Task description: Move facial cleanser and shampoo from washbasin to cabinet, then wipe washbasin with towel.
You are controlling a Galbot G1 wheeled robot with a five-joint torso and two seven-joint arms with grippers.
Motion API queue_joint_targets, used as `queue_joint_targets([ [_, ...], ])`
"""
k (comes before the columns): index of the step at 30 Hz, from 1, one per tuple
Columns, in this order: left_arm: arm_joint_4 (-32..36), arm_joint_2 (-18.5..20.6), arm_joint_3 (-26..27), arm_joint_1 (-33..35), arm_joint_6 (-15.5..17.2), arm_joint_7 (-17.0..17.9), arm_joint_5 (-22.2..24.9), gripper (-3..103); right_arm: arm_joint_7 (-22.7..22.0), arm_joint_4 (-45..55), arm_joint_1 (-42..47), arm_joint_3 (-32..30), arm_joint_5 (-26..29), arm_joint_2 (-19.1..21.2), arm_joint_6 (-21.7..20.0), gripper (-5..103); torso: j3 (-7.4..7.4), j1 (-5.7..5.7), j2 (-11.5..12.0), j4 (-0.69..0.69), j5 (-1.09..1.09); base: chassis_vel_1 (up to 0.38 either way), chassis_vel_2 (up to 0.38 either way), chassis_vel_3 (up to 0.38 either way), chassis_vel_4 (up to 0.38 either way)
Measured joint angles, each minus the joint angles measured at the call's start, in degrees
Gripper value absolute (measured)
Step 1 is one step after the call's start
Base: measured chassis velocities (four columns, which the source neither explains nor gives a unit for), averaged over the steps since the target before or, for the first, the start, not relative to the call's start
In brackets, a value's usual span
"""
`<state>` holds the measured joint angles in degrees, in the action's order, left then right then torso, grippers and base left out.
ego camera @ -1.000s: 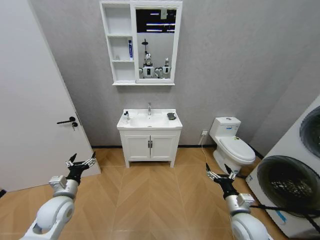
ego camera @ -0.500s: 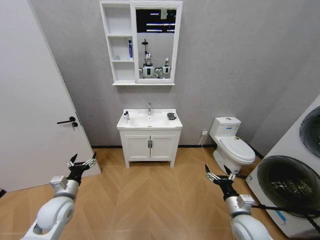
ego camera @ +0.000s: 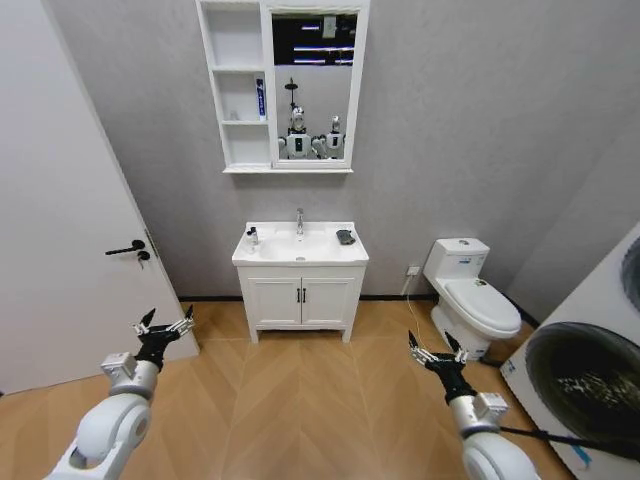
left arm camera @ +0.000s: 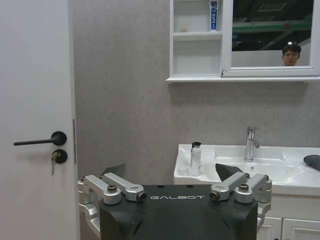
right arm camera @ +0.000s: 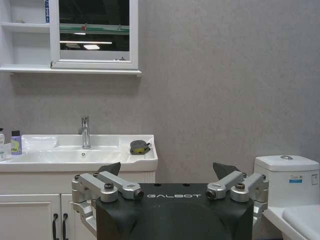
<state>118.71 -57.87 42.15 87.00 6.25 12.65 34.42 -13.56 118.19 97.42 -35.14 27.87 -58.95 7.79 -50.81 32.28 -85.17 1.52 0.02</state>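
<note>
The white bottle should fit standing up under the shelf when I carry it in, because the cabinet's bottom compartment is open, tall and empty.
The white washbasin stands against the far wall on a low vanity, well ahead of both arms. Two small bottles stand at its left end; I cannot tell which is the facial cleanser and which the shampoo. In the right wrist view one bottle has a dark cap. The dark towel lies on the basin's right end. The cabinet hangs above with its mirror. My left gripper and right gripper are held low over the floor, both open and empty.
A white door with a black handle is on the left. A toilet stands right of the vanity, and a washing machine is at the near right. A blue tube stands on the cabinet's middle shelf. Open wooden floor lies before the basin.
The whole picture has shifted a little, with the basin slightly larger and the washing machine farther right: the camera has moved. Both arms keep the same pose, fingers spread.
</note>
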Motion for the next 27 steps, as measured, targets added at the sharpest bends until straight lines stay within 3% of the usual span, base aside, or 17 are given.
queue_joint_targets([
  [11, -0.5, -0.1, -0.4, -0.4, 0.0, -0.2, -0.1, 99, 0.2, -0.2, 0.0, 0.1, -0.1, 0.1, 0.2, 100, 0.0, 0.0, 0.0, -0.01, -0.05, -0.309, 0.321, 0.308, -0.312],
  [14, -0.5, 0.0, -0.4, -0.4, 0.0, -0.2, -0.2, 99, 0.2, -0.3, -0.1, 0.2, -0.2, 0.0, 0.2, 100, -0.01, 0.02, 0.0, -0.03, 0.03, -0.363, 0.372, 0.351, -0.385],
  [17, -0.6, 0.0, -0.4, -0.3, 0.0, -0.2, -0.2, 99, 0.2, -0.4, -0.1, 0.3, -0.3, 0.0, 0.3, 100, -0.01, 0.02, 0.0, 0.01, -0.11, -0.382, 0.355, 0.399, -0.372],
  [20, -0.5, -0.1, -0.5, -0.3, 0.0, -0.2, -0.3, 99, 0.0, -0.7, -0.2, 0.3, -0.7, 0.0, 0.3, 100, -0.01, 0.02, 0.0, -0.02, 0.07, -0.343, 0.374, 0.368, -0.376],
  [22, -0.6, -0.2, -0.6, -0.3, 0.0, -0.2, -0.4, 99, -0.4, -0.9, -0.3, 0.4, -0.9, 0.0, 0.3, 100, -0.01, 0.02, 0.0, 0.0, -0.11, -0.351, 0.336, 0.36, -0.331],
  [23, -0.6, -0.1, -0.7, -0.4, 0.0, -0.1, -0.4, 99, -0.5, -1.1, -0.5, 0.5, -1.1, 0.0, 0.5, 100, -0.01, 0.01, 0.0, 0.0, 0.05, -0.351, 0.333, 0.347, -0.362],
  [26, -0.5, -0.1, -0.9, -0.5, 0.1, 0.0, -0.4, 99, -0.7, -1.6, -0.9, 0.5, -1.7, -0.1, 0.9, 100, -0.01, 0.02, 0.0, -0.02, 0.06, -0.333, 0.342, 0.347, -0.334],
  [27, -0.6, -0.1, -1.2, -0.7, 0.4, 0.1, -0.4, 96, -1.2, -2.0, -1.3, 0.5, -2.6, -0.2, 1.2, 100, -0.02, 0.05, 0.0, 0.0, -0.14, -0.279, 0.276, 0.313, -0.272],
])
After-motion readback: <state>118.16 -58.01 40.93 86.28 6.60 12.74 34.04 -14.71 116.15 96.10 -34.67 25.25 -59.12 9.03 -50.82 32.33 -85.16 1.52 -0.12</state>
